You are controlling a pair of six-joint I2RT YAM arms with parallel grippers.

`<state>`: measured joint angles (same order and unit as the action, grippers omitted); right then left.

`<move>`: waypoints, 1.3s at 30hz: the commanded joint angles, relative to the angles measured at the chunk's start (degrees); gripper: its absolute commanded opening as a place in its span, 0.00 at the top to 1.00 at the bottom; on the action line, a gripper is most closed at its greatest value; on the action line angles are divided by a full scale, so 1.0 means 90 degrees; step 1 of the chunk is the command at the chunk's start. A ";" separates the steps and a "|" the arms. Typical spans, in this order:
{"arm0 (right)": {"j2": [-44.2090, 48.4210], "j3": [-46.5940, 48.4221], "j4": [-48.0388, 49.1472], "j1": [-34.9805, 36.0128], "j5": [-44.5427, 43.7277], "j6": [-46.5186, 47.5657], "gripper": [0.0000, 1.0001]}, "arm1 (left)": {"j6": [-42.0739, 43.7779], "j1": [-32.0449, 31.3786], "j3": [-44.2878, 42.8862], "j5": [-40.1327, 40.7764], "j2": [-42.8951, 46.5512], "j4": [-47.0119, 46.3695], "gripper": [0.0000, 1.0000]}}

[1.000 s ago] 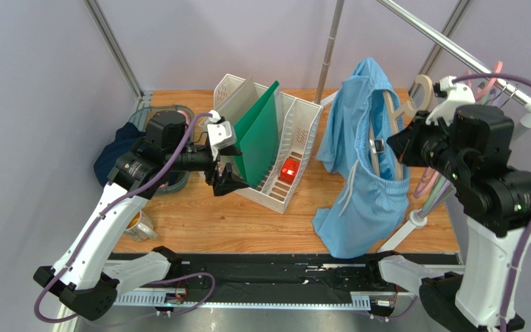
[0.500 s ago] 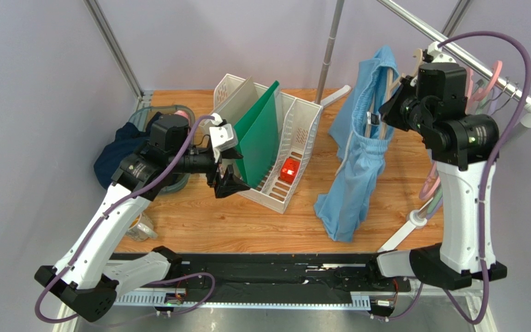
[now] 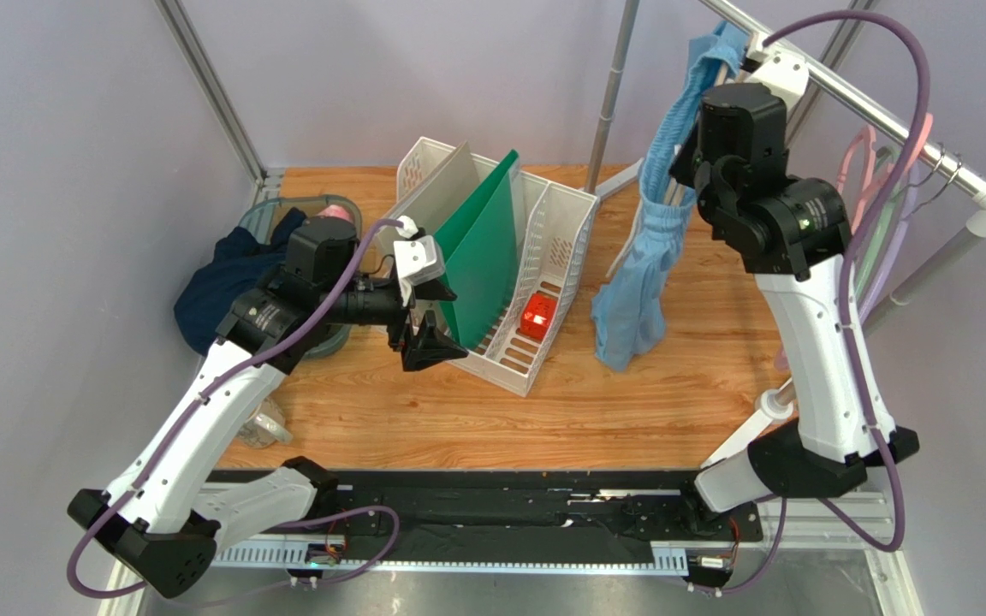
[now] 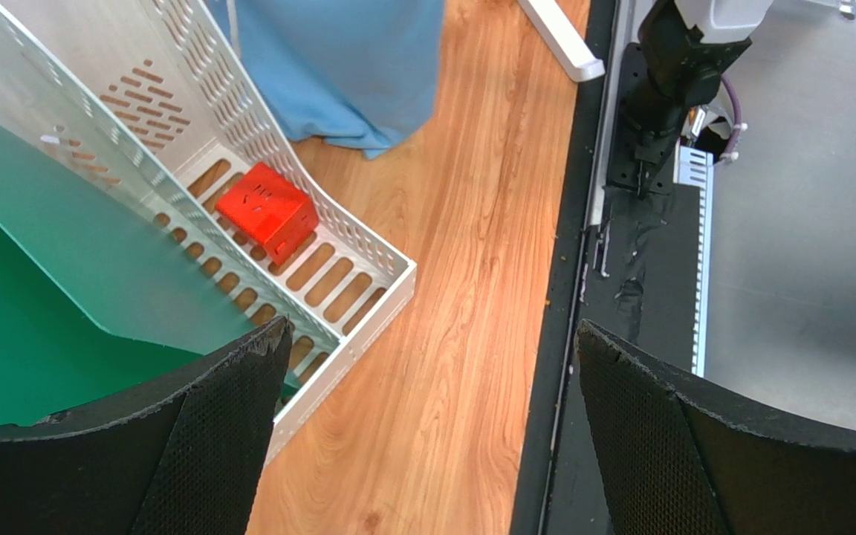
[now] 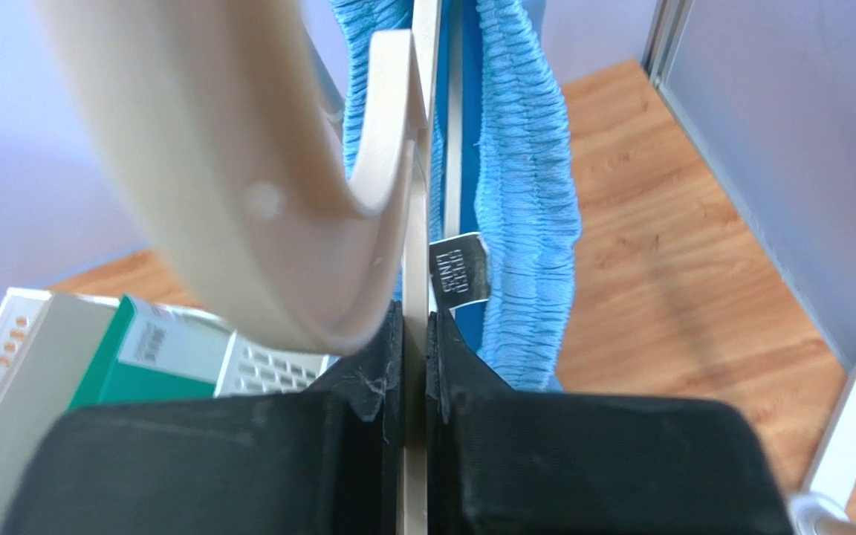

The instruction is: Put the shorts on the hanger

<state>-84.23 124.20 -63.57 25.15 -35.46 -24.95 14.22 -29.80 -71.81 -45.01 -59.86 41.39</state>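
Observation:
My right gripper is carrying the hanger, and the beige hanger's hook [image 5: 226, 167] is clear of the shorts' waistband. My right gripper should keep moving the hanger to the metal rail [image 3: 732, 13] until the hook hangs there.
The light blue shorts [image 3: 633, 289] hang in a long narrow drape from high at the back right, their hem low over the wooden table. My right gripper [image 3: 698, 161] is raised just below the metal rail. In the right wrist view that gripper [image 5: 416, 323] is shut on the thin edge of the pale beige hanger [image 5: 287, 223]. The thick hook curves up at the left, and the gathered waistband of the shorts [image 5: 522, 201] drapes just beyond the fingers. My left gripper [image 3: 424, 331] stands open and empty by the white file rack, over bare table [image 4: 427, 340].
The white file rack [image 3: 550, 257] holds a green folder [image 3: 479, 250] and a red block [image 3: 537, 315]. A dark navy garment [image 3: 222, 276] lies at the left. The metal rail [image 3: 845, 96] carries thin pink, green and purple hangers [image 3: 890, 180] at the right.
My right arm has risen and swung left and back toward the rail, carrying the hanger and shorts up with it. The shorts now hang narrower. The left arm has hardly moved.

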 commanded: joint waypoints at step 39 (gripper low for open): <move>-0.2985 0.2001 0.4446 -0.0196 -0.2370 0.1074 1.00 | 0.1399 0.0255 -0.0566 -0.0799 -0.0048 0.1974 0.01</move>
<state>-111.74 139.44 -32.64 25.26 -57.60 -14.04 24.47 -27.90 -74.11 -50.48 -60.36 57.28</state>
